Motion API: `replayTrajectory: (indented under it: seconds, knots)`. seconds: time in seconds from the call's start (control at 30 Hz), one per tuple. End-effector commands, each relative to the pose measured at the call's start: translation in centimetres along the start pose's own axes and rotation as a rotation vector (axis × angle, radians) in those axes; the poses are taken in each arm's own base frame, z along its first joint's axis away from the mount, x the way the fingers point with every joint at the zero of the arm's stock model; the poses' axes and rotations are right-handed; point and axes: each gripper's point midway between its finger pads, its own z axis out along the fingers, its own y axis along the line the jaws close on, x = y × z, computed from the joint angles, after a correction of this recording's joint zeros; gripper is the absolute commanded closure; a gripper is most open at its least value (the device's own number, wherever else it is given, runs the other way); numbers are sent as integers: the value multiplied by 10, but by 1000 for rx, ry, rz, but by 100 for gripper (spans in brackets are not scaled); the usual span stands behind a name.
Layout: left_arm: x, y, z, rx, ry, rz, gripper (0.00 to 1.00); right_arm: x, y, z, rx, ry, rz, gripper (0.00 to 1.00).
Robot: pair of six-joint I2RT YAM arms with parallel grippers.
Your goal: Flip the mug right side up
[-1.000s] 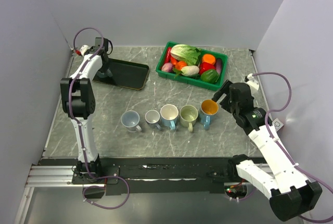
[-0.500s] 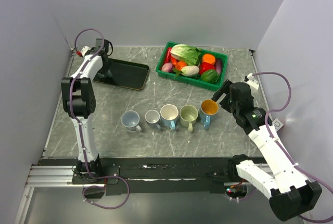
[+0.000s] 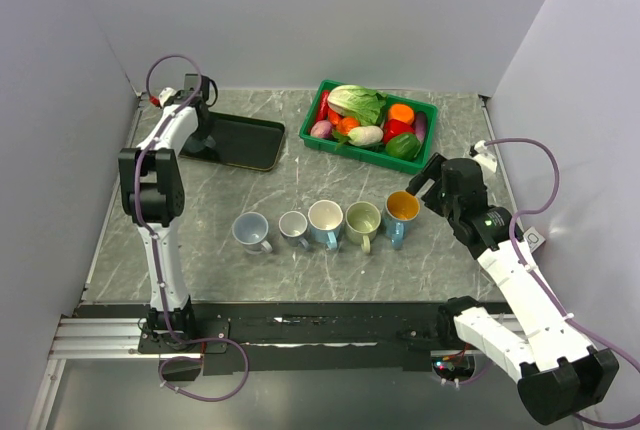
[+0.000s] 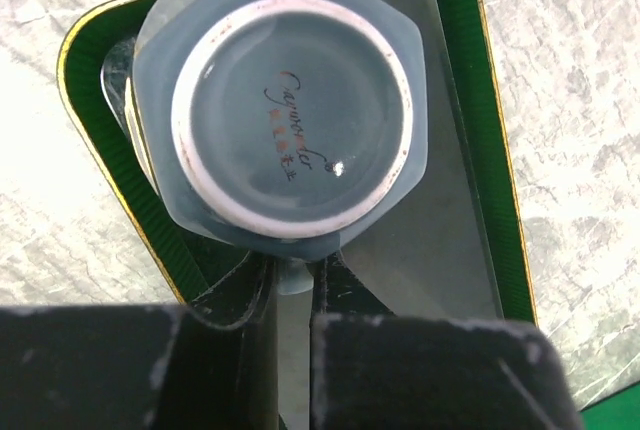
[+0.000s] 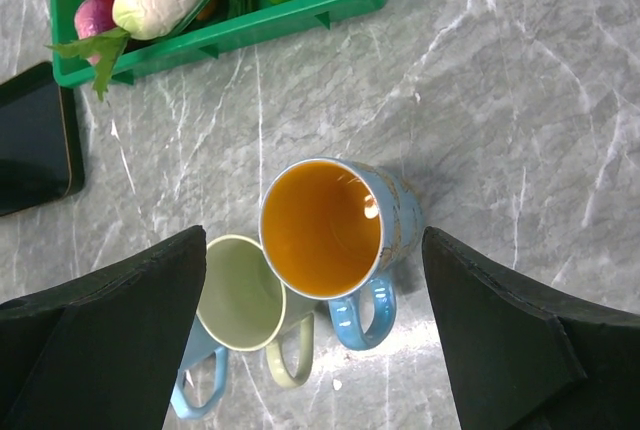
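My right gripper should keep going, open, until it meets the upside-down mug (image 4: pixel 295 115) and then close on that handle (image 4: pixel 295 277) by which my left gripper is holding the mug.
A blue-grey mug (image 4: pixel 290 130) stands upside down, base up, on a dark tray (image 4: pixel 492 170) with a gold edge. My left gripper (image 4: pixel 290 272) is shut on the mug's handle, which is pinched between the two black fingers just below the mug's body. In the top view the left gripper (image 3: pixel 200 130) sits over the tray's (image 3: pixel 250 142) left end and hides the mug. My right gripper (image 5: pixel 312 242) hangs open above an upright blue mug with an orange inside (image 5: pixel 325 225), touching nothing.
Several upright mugs stand in a row mid-table, from a grey-blue one (image 3: pixel 250 231) to the orange-lined one (image 3: pixel 402 208). A green crate of vegetables (image 3: pixel 375 120) sits at the back right. Walls close in the back and both sides.
The left gripper's jaws have shut on the mug's handle. Its arm shifted only slightly. The right arm has not moved.
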Motion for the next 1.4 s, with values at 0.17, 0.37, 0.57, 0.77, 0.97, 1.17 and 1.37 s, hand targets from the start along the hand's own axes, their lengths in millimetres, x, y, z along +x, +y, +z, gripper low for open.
replayTrajectory:
  seconds: [0.17,0.37,0.57,0.77,0.97,1.17,1.37]
  knots:
    - [-15,-25,-62,212,53,10,99,-19,54,-18,-264,-15,-16,1]
    - [-35,-45,-145,448,55,9,99,-22,100,-34,-489,25,-23,0]
    - [-35,-74,-235,792,126,75,99,-28,145,-51,-690,88,24,0]
    - [-11,-97,-342,1258,306,143,99,-27,187,-66,-879,219,166,0]
    - [7,-98,-455,1591,318,282,99,-36,229,-80,-1086,327,323,2]
    - [27,-90,-520,1780,368,301,99,-53,272,-117,-1311,299,309,2]
    - [45,-79,-563,1918,460,262,99,-71,298,-141,-1450,250,294,2]
